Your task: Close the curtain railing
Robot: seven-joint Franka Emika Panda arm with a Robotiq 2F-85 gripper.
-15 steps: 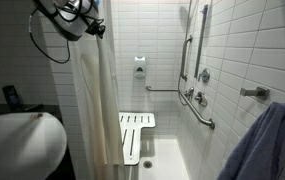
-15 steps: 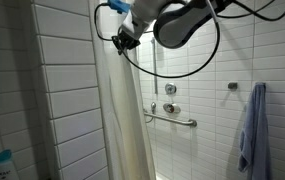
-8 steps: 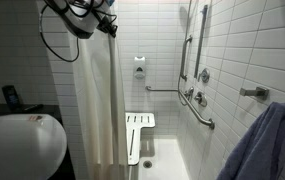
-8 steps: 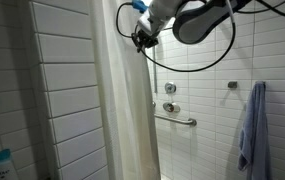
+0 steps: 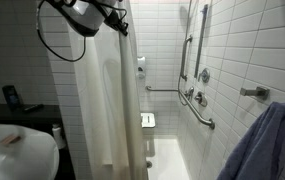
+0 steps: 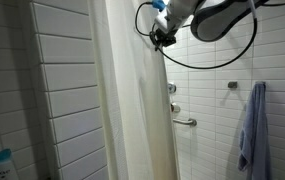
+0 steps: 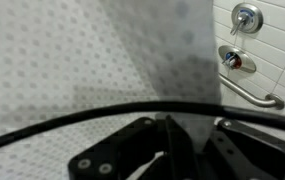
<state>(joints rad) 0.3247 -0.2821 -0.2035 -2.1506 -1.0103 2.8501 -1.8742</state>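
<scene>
My fingers are closed on the curtain's leading edge (image 7: 189,70). My gripper should go on pulling toward the clear shower opening (image 5: 166,125) until the curtain spreads farther across, and then let go.
The white shower curtain hangs in long pleats in both exterior views (image 5: 102,110) (image 6: 132,110) and is spread partway across the shower opening. My gripper (image 5: 119,27) (image 6: 163,38) is up at the curtain's top leading edge. In the wrist view the dotted curtain fabric (image 7: 92,60) fills most of the picture, and a fold of it runs down between my dark fingers (image 7: 172,150). The gripper is shut on the curtain's edge.
Tiled shower wall with grab bars (image 5: 197,105) (image 6: 185,122), valves (image 7: 234,60) and a fold-down white seat (image 5: 148,121) behind the curtain. A blue-grey towel (image 6: 252,125) (image 5: 267,145) hangs at the right. A white rounded part of the robot is at the lower left.
My gripper has moved to the right along the rail with the curtain's edge. The curtain has spread wider and now covers most of the seat.
</scene>
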